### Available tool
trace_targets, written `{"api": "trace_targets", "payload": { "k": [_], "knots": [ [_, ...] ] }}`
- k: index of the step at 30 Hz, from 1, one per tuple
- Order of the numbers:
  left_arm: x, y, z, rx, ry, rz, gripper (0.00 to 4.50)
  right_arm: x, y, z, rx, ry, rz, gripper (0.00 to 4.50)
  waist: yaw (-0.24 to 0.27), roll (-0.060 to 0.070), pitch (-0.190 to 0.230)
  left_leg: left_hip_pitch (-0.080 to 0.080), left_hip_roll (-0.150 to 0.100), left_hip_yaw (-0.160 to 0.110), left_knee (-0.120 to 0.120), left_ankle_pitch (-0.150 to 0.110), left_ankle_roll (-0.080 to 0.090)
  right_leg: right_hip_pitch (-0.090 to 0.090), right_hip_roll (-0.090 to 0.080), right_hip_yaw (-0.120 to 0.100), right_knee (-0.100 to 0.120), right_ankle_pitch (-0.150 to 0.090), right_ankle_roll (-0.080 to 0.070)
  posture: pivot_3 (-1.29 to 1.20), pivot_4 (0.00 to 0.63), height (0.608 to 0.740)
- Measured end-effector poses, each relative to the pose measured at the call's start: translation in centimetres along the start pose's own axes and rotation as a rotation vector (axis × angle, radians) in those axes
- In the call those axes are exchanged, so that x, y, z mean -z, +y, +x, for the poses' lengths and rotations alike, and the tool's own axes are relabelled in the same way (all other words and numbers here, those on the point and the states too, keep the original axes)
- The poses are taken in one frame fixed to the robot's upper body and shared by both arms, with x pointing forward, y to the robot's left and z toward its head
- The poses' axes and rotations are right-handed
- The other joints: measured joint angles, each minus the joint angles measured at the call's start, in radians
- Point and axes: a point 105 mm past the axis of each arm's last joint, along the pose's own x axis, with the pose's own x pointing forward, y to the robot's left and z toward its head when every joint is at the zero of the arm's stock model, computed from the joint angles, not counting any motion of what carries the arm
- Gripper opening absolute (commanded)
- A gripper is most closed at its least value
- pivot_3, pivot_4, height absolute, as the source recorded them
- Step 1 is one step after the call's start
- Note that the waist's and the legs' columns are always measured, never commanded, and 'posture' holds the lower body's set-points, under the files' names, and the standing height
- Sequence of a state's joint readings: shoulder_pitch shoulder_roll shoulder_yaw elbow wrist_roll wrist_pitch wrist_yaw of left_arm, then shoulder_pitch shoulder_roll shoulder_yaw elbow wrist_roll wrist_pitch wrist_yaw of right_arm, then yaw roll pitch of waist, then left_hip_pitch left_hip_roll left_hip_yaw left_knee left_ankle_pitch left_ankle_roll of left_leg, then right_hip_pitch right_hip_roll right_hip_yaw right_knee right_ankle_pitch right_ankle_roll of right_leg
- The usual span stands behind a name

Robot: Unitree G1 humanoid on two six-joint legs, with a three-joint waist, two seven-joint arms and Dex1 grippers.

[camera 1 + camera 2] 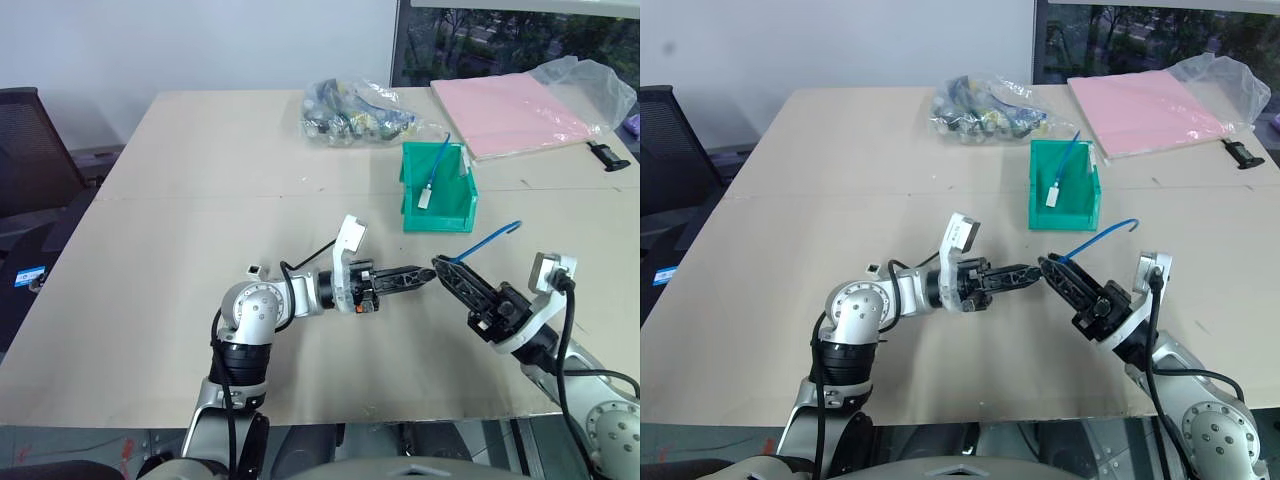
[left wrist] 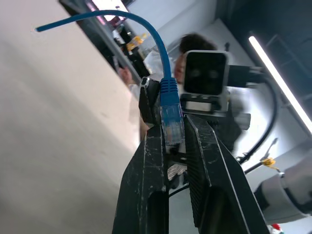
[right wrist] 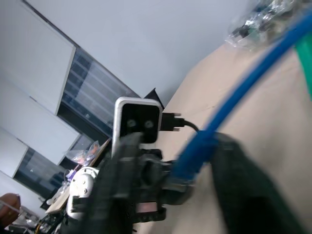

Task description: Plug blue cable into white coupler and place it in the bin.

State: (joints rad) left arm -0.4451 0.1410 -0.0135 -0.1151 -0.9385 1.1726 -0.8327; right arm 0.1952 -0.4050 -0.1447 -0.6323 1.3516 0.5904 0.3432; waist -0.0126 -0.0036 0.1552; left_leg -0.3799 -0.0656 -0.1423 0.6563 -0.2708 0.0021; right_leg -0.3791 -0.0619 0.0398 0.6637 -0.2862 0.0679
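My left gripper is covering the cable's clear plug (image 2: 173, 130), so next I open that gripper, leave the cable to my right gripper and get the white coupler.
The blue cable (image 1: 490, 238) arcs up over the table, its free end in the air. My left gripper (image 1: 428, 272) points right and is shut on the cable's clear plug (image 2: 171, 122). My right gripper (image 1: 442, 266) meets it tip to tip from the right. Its fingers look shut on the cable just behind the plug's blue boot. The white coupler (image 1: 258, 270) lies on the table by my left elbow, apart from both grippers. The green bin (image 1: 440, 222) stands beyond the grippers. It holds another blue cable with a white block on its end (image 1: 425, 198).
A clear bag of mixed cables (image 1: 355, 112) lies behind the bin. A pink sheet (image 1: 515, 112) sits at the back right with a small black object (image 1: 610, 157) near it. A dark chair (image 1: 30, 150) stands off the table's left side.
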Motion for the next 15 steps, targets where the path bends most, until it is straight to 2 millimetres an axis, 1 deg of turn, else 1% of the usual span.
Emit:
{"api": "trace_targets", "payload": {
  "k": [1, 6, 8, 9, 10, 11, 12, 15],
  "knots": [
    [-0.03, 0.01, -0.04, -0.001, -0.002, 0.002, 0.00, -0.05, 0.13, 0.01, -0.009, -0.003, 0.010, 0.13, 0.000, 0.000, 0.000, 0.000, 0.000, 0.000, 0.000, 0.000, 0.000, 0.000, 0.000, 0.000, 0.000, 0.000, 0.000, 0.00, 0.150, 0.740],
    [-0.05, -0.10, 0.16, 0.009, -0.006, 0.003, 0.00, -0.20, 0.20, -0.08, -0.014, 0.004, 0.013, 0.13, 0.000, 0.000, 0.000, 0.000, 0.000, 0.000, 0.000, 0.000, 0.000, 0.000, 0.000, 0.000, 0.000, 0.000, 0.000, 0.00, 0.150, 0.740],
    [-0.10, -0.10, 0.18, 0.009, -0.011, 0.007, 1.01, -0.27, 0.22, -0.04, -0.016, 0.004, 0.010, 0.00, 0.000, 0.000, 0.000, 0.000, 0.000, 0.000, 0.000, 0.000, 0.000, 0.000, 0.000, 0.000, 0.000, 0.000, 0.000, 0.00, 0.150, 0.740],
    [-0.14, -0.04, 0.15, 0.004, -0.012, 0.014, 1.29, -0.20, 0.29, 0.03, -0.020, 0.009, 0.011, 0.00, -0.001, 0.000, 0.000, 0.000, 0.000, 0.000, 0.000, 0.000, 0.000, 0.000, 0.000, 0.000, 0.000, 0.000, 0.000, 0.00, 0.150, 0.740],
    [0.02, 0.03, -0.04, -0.003, -0.005, 0.019, 1.70, -0.10, 0.40, 0.12, -0.028, 0.015, 0.017, 0.00, -0.002, 0.000, 0.000, 0.000, 0.000, 0.000, 0.000, 0.000, 0.000, 0.000, 0.000, 0.000, 0.000, 0.000, 0.000, 0.00, 0.150, 0.740],
    [0.41, -0.07, -0.18, -0.004, 0.011, 0.022, 2.25, -0.05, 0.46, 0.20, -0.032, 0.018, 0.019, 0.00, -0.003, 0.000, 0.000, 0.000, 0.000, 0.000, -0.001, 0.000, 0.000, 0.000, 0.000, 0.001, 0.000, 0.000, 0.000, 0.00, 0.150, 0.740],
    [0.61, -0.17, -0.15, 0.002, 0.019, 0.022, 2.50, -0.06, 0.48, 0.23, -0.033, 0.019, 0.019, 0.00, -0.002, 0.000, 0.000, 0.000, 0.000, 0.000, -0.001, 0.000, 0.000, 0.000, 0.000, 0.001, 0.000, 0.000, 0.000, 0.00, 0.150, 0.740],
    [0.85, -0.36, -0.51, -0.024, 0.007, 0.058, 3.86, -0.35, 0.71, 0.56, -0.052, 0.014, 0.015, 0.00, -0.001, 0.000, 0.000, 0.000, 0.000, 0.000, -0.001, 0.000, 0.000, 0.000, -0.001, 0.001, -0.001, 0.000, 0.000, 0.00, 0.150, 0.740]
  ]
}}
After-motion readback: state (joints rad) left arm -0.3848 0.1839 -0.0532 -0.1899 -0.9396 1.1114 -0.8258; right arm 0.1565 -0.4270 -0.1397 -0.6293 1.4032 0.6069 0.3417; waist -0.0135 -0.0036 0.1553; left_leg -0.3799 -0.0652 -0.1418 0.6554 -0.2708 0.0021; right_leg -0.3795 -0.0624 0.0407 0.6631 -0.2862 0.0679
